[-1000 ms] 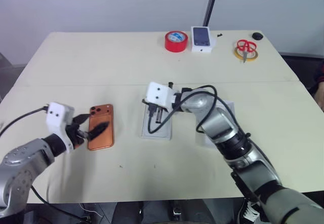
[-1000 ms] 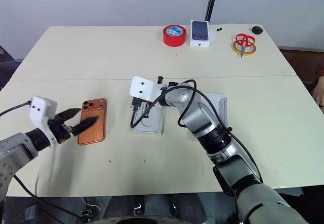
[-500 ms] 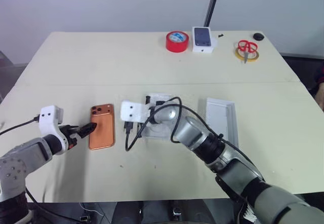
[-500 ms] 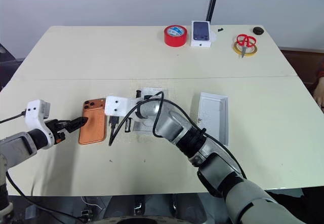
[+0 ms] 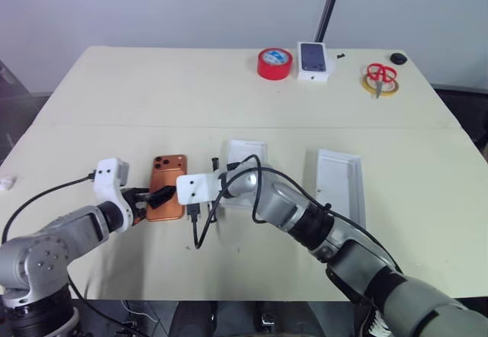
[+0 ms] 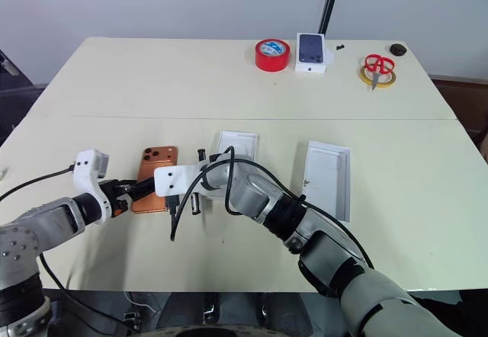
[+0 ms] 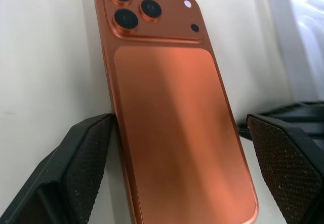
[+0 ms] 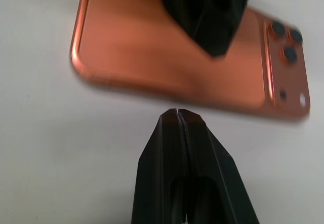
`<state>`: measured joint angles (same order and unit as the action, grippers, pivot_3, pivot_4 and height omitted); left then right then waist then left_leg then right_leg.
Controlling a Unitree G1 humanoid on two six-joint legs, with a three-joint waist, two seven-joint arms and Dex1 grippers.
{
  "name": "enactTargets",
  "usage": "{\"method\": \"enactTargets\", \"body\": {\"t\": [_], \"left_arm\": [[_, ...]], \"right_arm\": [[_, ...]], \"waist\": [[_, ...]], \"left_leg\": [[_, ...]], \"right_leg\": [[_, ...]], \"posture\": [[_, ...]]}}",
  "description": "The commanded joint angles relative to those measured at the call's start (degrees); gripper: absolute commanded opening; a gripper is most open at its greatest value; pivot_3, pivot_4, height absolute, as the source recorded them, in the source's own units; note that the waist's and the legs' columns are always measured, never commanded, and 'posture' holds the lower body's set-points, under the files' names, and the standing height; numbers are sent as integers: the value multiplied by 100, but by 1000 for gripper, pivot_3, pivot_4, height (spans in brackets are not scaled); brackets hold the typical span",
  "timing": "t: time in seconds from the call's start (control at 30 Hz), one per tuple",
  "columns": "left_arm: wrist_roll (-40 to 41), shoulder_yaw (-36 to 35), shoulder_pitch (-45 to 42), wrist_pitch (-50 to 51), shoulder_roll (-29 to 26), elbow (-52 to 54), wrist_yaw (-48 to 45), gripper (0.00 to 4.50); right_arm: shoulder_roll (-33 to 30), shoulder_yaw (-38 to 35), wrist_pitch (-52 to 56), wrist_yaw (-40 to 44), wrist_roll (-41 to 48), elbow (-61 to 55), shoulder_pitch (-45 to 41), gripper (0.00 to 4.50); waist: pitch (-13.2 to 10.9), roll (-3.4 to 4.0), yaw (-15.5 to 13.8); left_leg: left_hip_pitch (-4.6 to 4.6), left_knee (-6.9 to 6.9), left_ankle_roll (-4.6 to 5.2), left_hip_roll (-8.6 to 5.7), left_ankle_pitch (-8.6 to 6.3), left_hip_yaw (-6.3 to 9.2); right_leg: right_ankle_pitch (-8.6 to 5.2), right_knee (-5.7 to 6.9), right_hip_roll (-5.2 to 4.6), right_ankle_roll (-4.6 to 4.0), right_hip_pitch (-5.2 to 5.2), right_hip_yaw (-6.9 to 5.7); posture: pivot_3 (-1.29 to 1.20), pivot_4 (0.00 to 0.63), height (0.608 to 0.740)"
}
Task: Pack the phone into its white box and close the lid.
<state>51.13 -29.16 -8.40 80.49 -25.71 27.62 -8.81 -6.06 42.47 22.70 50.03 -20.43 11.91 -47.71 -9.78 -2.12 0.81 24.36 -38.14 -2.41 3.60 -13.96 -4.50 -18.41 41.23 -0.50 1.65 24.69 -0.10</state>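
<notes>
The phone (image 5: 167, 187) will sit flat in the white box with its back showing when I lower it, because the box has a shallow hollow inside a raised rim (image 5: 247, 152).
The copper-orange phone (image 5: 168, 187) lies back up on the table, lenses at its far end. My left gripper (image 7: 179, 127) is open around the phone's near end, one finger (image 7: 86, 148) against a long side, the other a little off the opposite side. My right gripper (image 8: 177, 113) is shut, its tip at the phone's right long edge, under its white camera block (image 5: 195, 187). The white box (image 5: 244, 152) lies just right of the phone, partly hidden by my right arm. The lid (image 5: 340, 183), pale inside, lies open side up further right.
At the table's far edge stand a red tape roll (image 5: 274, 63), a small white carton (image 5: 313, 59) printed with a phone, red-handled scissors (image 5: 379, 76) on a yellow ring and a small black piece (image 5: 398, 58). A black cable (image 5: 200, 234) loops under my right wrist.
My right gripper has swung left and down from over the white box to the phone's right edge. My left gripper has moved right and now straddles the phone's near end. The camera has shifted.
</notes>
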Motion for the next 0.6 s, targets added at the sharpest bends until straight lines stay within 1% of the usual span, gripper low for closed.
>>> {"method": "enactTargets", "body": {"t": [0.03,0.23,0.33,0.53,0.6], "left_arm": [[334,378,-67,462,236,98,-73,4419],[410,176,-196,691,453,120,-43,4419],[320,110,-277,742,471,86,-32,4419],[352,-385,-524,950,665,-99,-21,4419],[424,-669,-678,1086,812,-181,-28,4419]], "right_arm": [[56,-23,-125,-1,-72,51,-105,14],[81,-68,-149,-7,-132,75,-69,14],[89,-86,-158,-15,-148,96,-61,14],[88,-105,-128,-16,-159,72,-22,14],[87,-104,-111,-15,-163,55,-10,14]], "waist": [[1,0,-1],[4,0,3],[4,0,2],[5,-1,2],[5,-1,1]], "left_leg": [[-1,-1,0,0,0,0],[-6,-1,0,-1,0,4],[-6,-2,0,-1,0,4],[-6,-2,0,-1,0,6],[-6,-3,0,-1,0,6]], "right_leg": [[0,0,-1,0,-1,0],[0,0,-1,0,-7,-3],[0,-1,-1,0,-8,-4],[0,-1,-1,0,-9,-5],[0,-1,-1,1,-9,-6]], "posture": [[0,150,690],[0,150,690],[0,150,690],[0,150,690],[0,150,690]]}}
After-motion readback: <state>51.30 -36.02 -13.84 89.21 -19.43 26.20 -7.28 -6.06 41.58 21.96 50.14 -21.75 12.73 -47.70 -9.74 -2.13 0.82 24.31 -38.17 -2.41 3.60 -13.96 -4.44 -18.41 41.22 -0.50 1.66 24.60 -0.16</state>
